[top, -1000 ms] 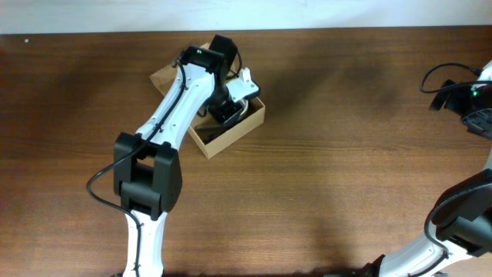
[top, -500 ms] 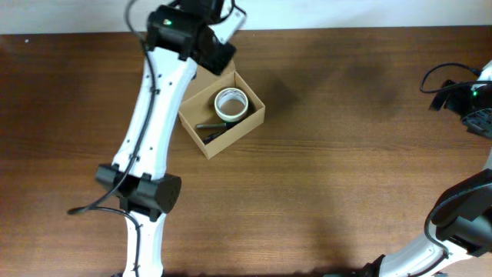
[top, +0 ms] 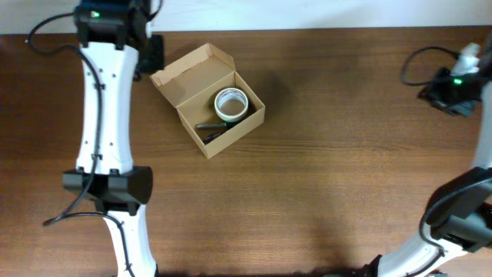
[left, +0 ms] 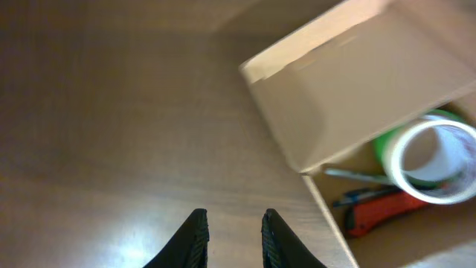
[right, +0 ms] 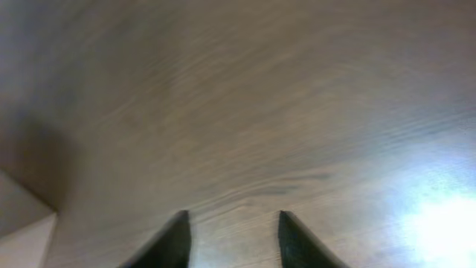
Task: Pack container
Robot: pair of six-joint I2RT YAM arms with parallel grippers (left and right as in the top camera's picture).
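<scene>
The box is sitting crooked, with its lid slanting [top: 192, 75] toward my left gripper. My left gripper therefore needs to turn the box square [top: 218, 112] before both grippers shut the lid.
The container [top: 244, 121] is a tan cardboard box standing open on the brown table, its flap lid [top: 192, 68] folded back to the upper left. Inside lie a white tape roll [top: 231, 104] and a dark tool [top: 209, 126]. The left wrist view shows the lid [left: 349, 89], the roll with green tape [left: 431, 160] and a red cutter [left: 379, 208]. My left gripper [top: 152, 54] hangs left of the lid, jaws [left: 233, 227] slightly apart over bare wood. My right gripper [top: 440, 91] is far right, its jaws [right: 232, 227] apart and empty.
The left arm [top: 104, 115] runs from the front edge up the left side of the table. A black cable [top: 419, 61] loops by the right arm. The table's back edge [top: 307, 31] meets a white surface.
My left arm has lifted out of the container and swung back to the far left, uncovering the roll and the lid. The right gripper has shifted a little left and toward the back.
</scene>
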